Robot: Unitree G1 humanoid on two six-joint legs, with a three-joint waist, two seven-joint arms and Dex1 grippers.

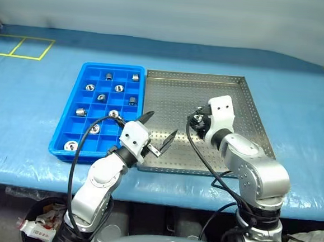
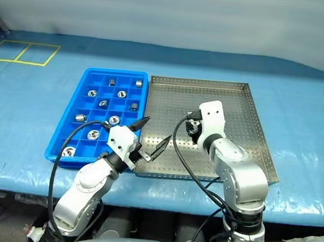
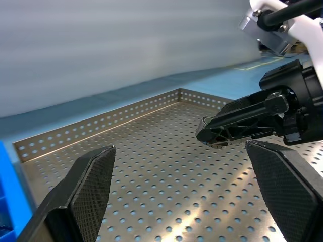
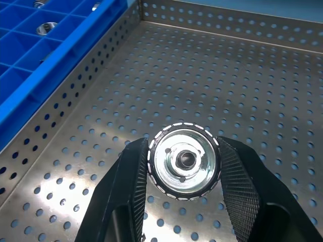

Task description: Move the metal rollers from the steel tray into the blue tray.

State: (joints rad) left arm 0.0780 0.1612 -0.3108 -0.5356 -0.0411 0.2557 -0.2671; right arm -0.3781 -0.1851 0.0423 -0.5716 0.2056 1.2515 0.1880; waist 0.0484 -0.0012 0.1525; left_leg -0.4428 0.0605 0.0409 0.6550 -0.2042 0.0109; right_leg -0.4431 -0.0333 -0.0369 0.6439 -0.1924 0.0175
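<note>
My right gripper is holding the metal roller's round side (image 4: 184,161) between its fingers, so it should keep going to the empty compartment (image 1: 90,144) beside the blue tray's front corner roller and let go there.
One metal roller (image 4: 184,161), a shiny silver disc with a dark centre hole, sits clamped between the fingers of my right gripper (image 4: 182,145). That gripper (image 1: 195,120) is shut on it and hangs a little above the perforated floor of the steel tray (image 1: 209,91), near the middle. My left gripper (image 1: 162,124) stands open and empty over the steel tray's near left corner, beside the blue tray (image 1: 113,66). Several more metal rollers (image 1: 118,88) lie in separate compartments of the blue tray. The left wrist view shows the right gripper's black fingers (image 3: 237,123) ahead of my own pads (image 3: 88,191).
Both trays lie side by side, touching, on a table under a blue cover (image 1: 297,109). Yellow tape marks (image 1: 22,47) are at the far left. Black cables (image 1: 201,158) loop off both wrists. The table's front edge runs just behind my arms.
</note>
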